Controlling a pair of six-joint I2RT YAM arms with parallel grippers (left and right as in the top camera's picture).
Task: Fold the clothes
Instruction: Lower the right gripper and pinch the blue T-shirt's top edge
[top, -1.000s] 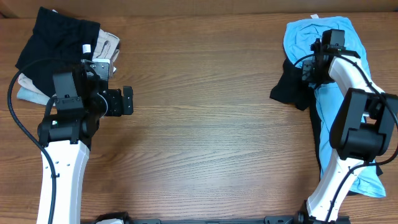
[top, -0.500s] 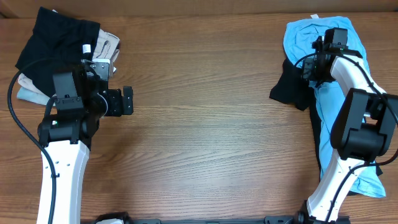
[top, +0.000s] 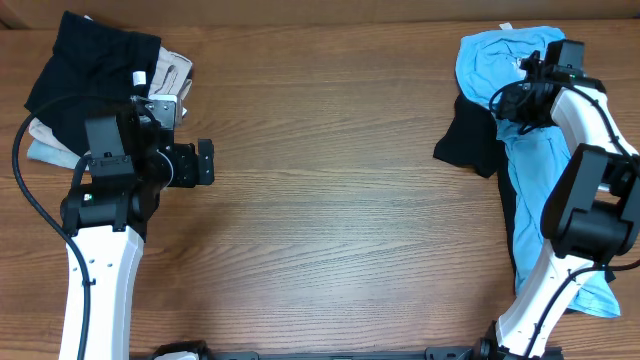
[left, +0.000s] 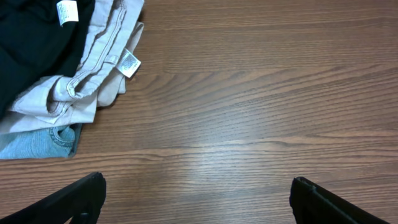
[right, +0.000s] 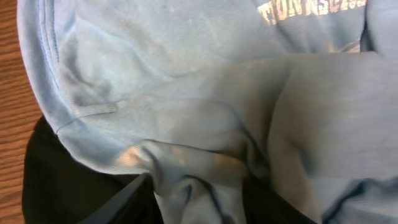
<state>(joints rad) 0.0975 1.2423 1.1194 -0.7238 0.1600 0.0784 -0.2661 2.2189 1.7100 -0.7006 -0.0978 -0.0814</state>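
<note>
Next, I pinch the edge of the light blue T-shirt (top: 540, 180) with my right gripper and pull it to the table's middle (top: 335, 185), because the T-shirt lies crumpled, far from my left gripper.
A light blue T-shirt lies crumpled at the far right of the wooden table (top: 330, 200), over a black garment (top: 468, 140). My right gripper (top: 515, 95) is down on the T-shirt, and a bunched fold of the blue fabric (right: 186, 81) sits between its fingers (right: 199, 196). The black garment (right: 62, 186) shows beside the left finger. My left gripper (top: 205, 162) is open and empty over bare table (left: 249, 112), its fingers (left: 199, 199) wide apart.
A pile of clothes sits at the far left: a black garment (top: 90, 60), beige trousers (top: 172, 75) and a bit of blue denim (left: 37, 144). The beige trousers (left: 93, 68) lie just ahead and left of my left gripper.
My right wrist has swung to the right over the blue T-shirt, with the fabric in its fingers. The left arm has not moved.
</note>
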